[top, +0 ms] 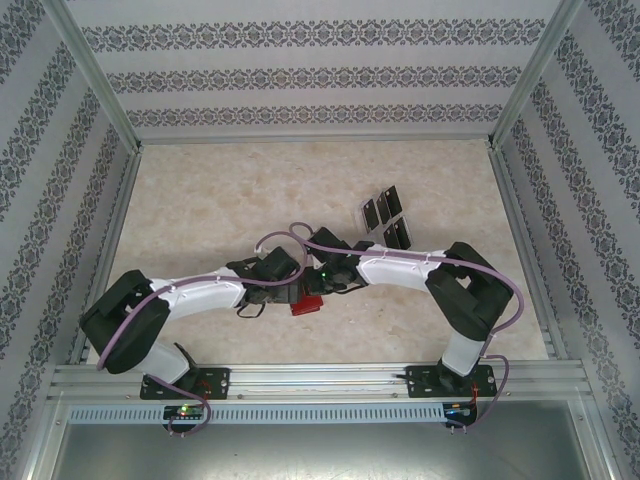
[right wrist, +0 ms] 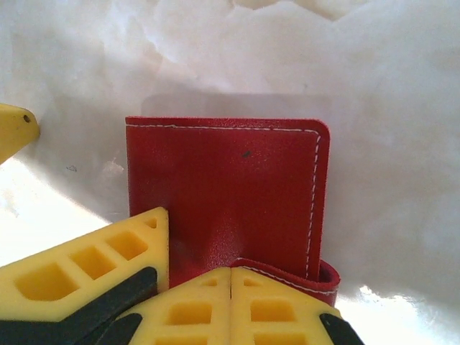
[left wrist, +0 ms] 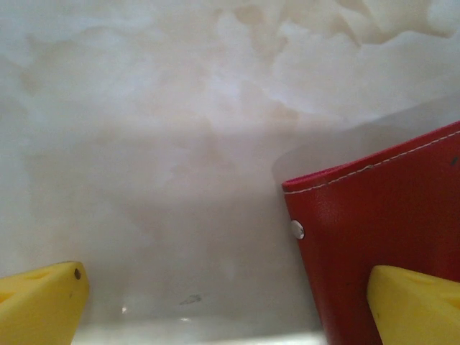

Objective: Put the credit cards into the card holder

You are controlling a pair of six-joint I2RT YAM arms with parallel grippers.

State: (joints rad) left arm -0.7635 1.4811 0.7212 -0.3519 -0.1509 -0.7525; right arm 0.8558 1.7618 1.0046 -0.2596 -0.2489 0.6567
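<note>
Next, my left gripper pulls back toward the wallet's edge (right wrist: 130, 194) and steadies it, because that gripper's finger reaches far over the red cover (right wrist: 183, 223) beside my right gripper's fingers.
The card holder (top: 306, 306) is a red wallet lying closed on the table between the two arms. It also shows in the left wrist view (left wrist: 381, 215) and the right wrist view (right wrist: 223, 187). My left gripper (left wrist: 230, 309) is open and straddles the wallet's edge. One yellow finger (right wrist: 108, 259) rests on the red cover and the other (right wrist: 14, 129) is over bare table. My right gripper (right wrist: 230, 277) is shut, its tips down at the clasp tab (right wrist: 316, 277). I cannot tell whether the tab is pinched. The credit cards (top: 372, 213) stand black and upright behind the arms.
The cards sit in a clear slotted stand (top: 385, 228) at centre right, just behind the right forearm. The marble tabletop (top: 220, 200) is fenced by metal rails and patterned walls. Both arms' cables loop over the middle.
</note>
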